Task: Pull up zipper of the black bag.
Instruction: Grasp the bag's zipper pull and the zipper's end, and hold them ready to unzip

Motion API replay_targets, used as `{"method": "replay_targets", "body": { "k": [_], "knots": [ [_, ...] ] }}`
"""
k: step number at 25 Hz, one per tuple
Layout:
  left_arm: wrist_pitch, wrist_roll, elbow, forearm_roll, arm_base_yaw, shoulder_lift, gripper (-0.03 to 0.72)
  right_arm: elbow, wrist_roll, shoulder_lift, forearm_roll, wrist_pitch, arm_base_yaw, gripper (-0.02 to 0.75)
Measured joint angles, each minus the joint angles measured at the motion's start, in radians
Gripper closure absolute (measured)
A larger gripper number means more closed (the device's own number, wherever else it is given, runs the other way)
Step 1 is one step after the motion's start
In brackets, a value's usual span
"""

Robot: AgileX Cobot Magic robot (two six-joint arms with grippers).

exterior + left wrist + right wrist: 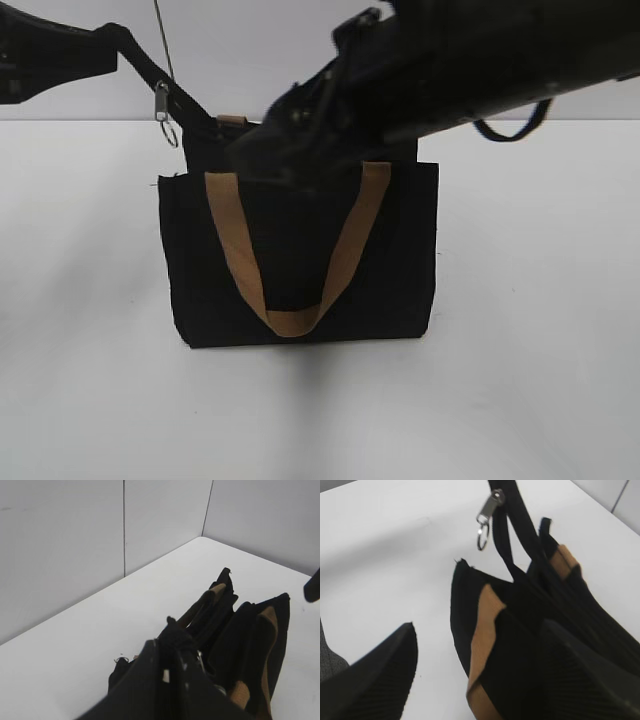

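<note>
The zipper will glide freely along the strip across the bag's top when I pull, since my left gripper is holding the black zip strip taut.
The black bag stands upright mid-table, one tan handle hanging down its front. A black zip strip runs taut from the bag's top left corner up to my left gripper, which is shut on it. The zipper, a silver slider with a ring, sits on that strip, away from the bag. It also shows in the right wrist view. In the left wrist view my left gripper pinches black fabric above the bag. My right gripper is open, hovering above the bag's front.
The white table surrounds the bag, with grey wall panels behind. A black cable loop hangs from the right arm. A dark seam between the wall panels runs down near the slider. A second tan handle peeks out behind the bag's top.
</note>
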Motion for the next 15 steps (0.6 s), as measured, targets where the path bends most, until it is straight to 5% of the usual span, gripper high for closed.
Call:
{"method": "replay_targets", "body": {
  "k": [6, 15],
  "knots": [
    [0.0, 0.0, 0.0, 0.0, 0.0, 0.0, 0.667, -0.121, 0.001, 0.16, 0.008, -0.029, 0.094, 0.159],
    [0.0, 0.0, 0.0, 0.0, 0.0, 0.0, 0.667, -0.18, 0.119, 0.243, 0.011, -0.001, 0.1, 0.159]
  ]
}}
